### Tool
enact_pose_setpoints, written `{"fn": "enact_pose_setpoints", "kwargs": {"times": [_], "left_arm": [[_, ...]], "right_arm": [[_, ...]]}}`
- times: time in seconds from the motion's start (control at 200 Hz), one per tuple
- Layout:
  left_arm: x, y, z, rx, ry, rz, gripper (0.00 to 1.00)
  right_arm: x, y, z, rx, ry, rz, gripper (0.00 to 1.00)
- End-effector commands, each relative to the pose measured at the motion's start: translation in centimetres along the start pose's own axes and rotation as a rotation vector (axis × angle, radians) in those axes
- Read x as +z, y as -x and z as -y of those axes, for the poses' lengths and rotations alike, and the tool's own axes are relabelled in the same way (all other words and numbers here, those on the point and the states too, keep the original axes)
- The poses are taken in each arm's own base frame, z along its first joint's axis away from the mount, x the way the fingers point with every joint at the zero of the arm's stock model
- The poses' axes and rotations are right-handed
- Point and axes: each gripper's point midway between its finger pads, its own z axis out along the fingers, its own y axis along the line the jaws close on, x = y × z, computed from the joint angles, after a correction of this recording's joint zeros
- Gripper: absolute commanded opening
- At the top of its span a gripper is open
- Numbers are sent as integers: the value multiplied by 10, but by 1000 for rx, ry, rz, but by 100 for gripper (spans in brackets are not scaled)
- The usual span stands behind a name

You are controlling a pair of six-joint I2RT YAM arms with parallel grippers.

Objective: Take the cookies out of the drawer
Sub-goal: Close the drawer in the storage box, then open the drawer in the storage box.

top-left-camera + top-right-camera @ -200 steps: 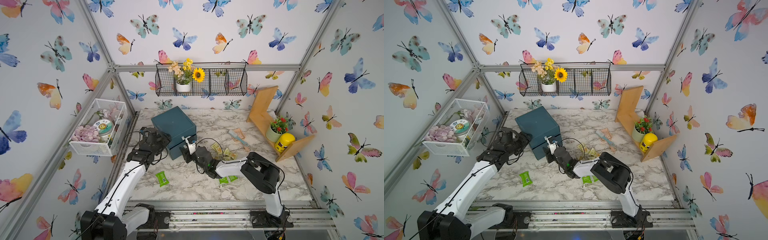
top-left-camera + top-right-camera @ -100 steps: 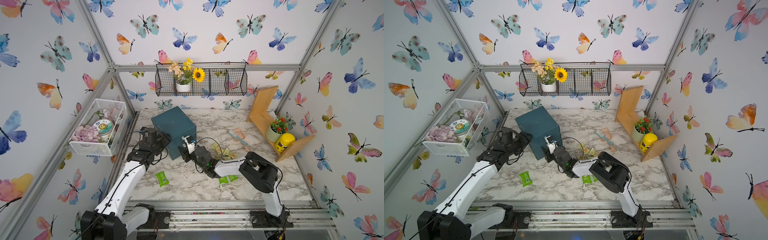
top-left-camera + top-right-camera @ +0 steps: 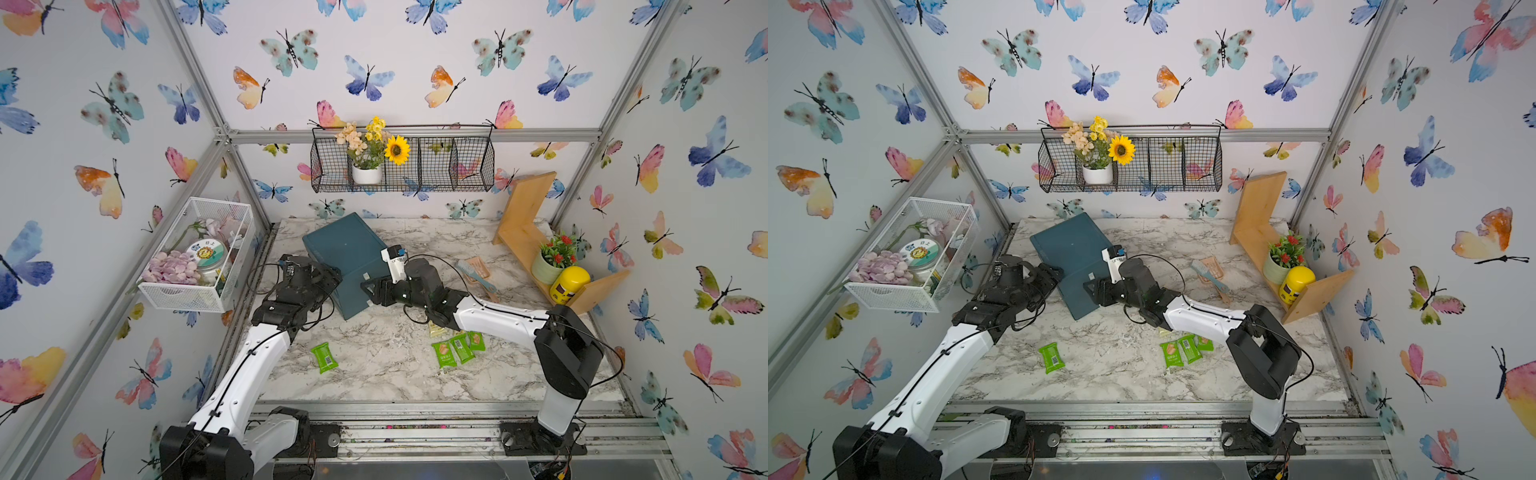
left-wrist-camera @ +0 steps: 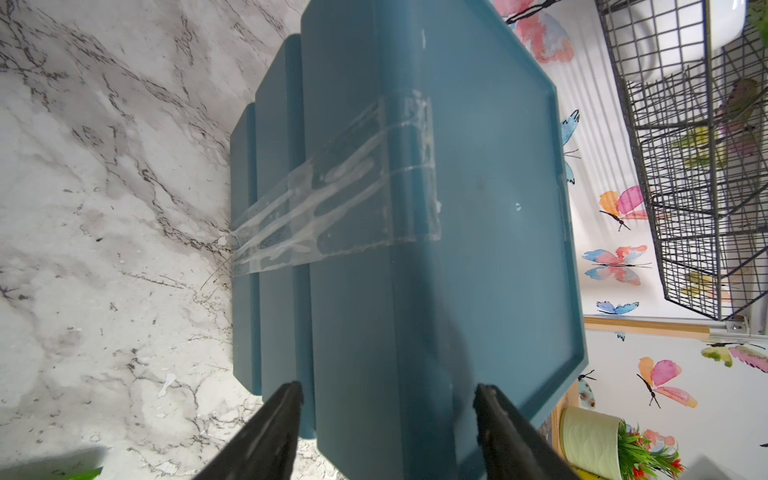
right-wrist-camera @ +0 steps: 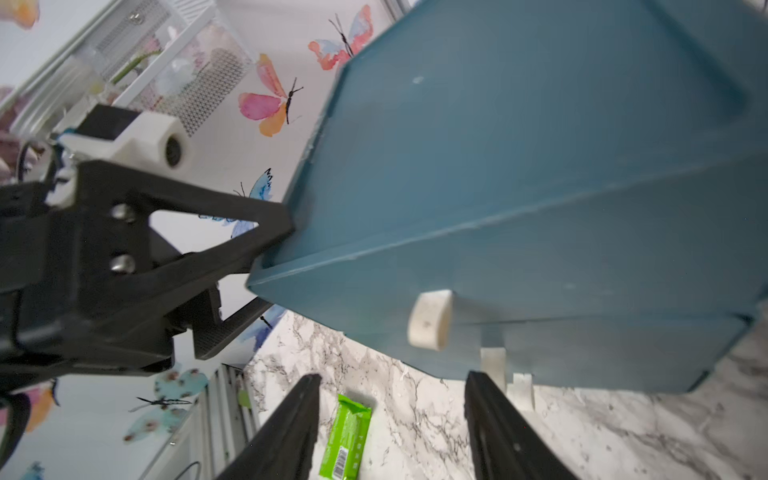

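My left gripper sits astride the unit's corner [image 5: 276, 276], away from the knobs, so it should steady the unit while my right gripper pulls the top white knob [image 5: 430, 320].
The teal drawer unit [image 3: 345, 257] stands at the back left of the marble table, its drawers pushed in; a white knob [image 5: 430, 320] shows on its front. No cookies show inside it. One green cookie packet [image 3: 324, 357] [image 3: 1052, 357] [image 5: 347, 436] lies alone on the table. Three more green packets [image 3: 455, 349] [image 3: 1183, 351] and a pale one [image 3: 436, 330] lie under my right arm. My left gripper [image 3: 334, 278] [image 4: 386, 392] is open, its jaws astride the unit's near left corner. My right gripper [image 3: 368, 289] [image 5: 392, 382] is open and empty before the unit's front.
A pink-and-teal brush [image 3: 476, 274] lies right of the unit. A wooden shelf [image 3: 523, 232] at the right holds a plant pot [image 3: 548, 266] and a yellow jar [image 3: 569, 282]. A white mesh basket [image 3: 195, 253] hangs on the left wall, a black wire basket [image 3: 403, 166] on the back.
The jaws of both grippers have spread a little wider, the right more than the left. My left arm has barely moved, my right gripper has risen, and the packets lie where they were.
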Motion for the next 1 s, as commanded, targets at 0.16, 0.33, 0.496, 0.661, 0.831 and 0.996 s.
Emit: {"fn": "enact_pose_setpoints", "kwargs": {"times": [0.16,0.33,0.496,0.661,0.831,0.996], "left_arm": [[-1,2,2,13,-19,7,70],[-1,1,1,10,-15,3,68],[0,0,0,11,-13,-7,67],[3,-4,0,11,-10,-27,64],[7,-7,-3,10,-3,-44,62],[9,-7,-2,10,-3,-49,60]], "right_arm": [[5,9,-5,270,143,-71,58],[18,15,-10,287,181,-78,55],[22,21,-11,305,192,-52,47],[22,23,-9,318,183,-36,30],[14,22,-8,315,169,-24,12],[2,10,-6,316,157,-52,2]]}}
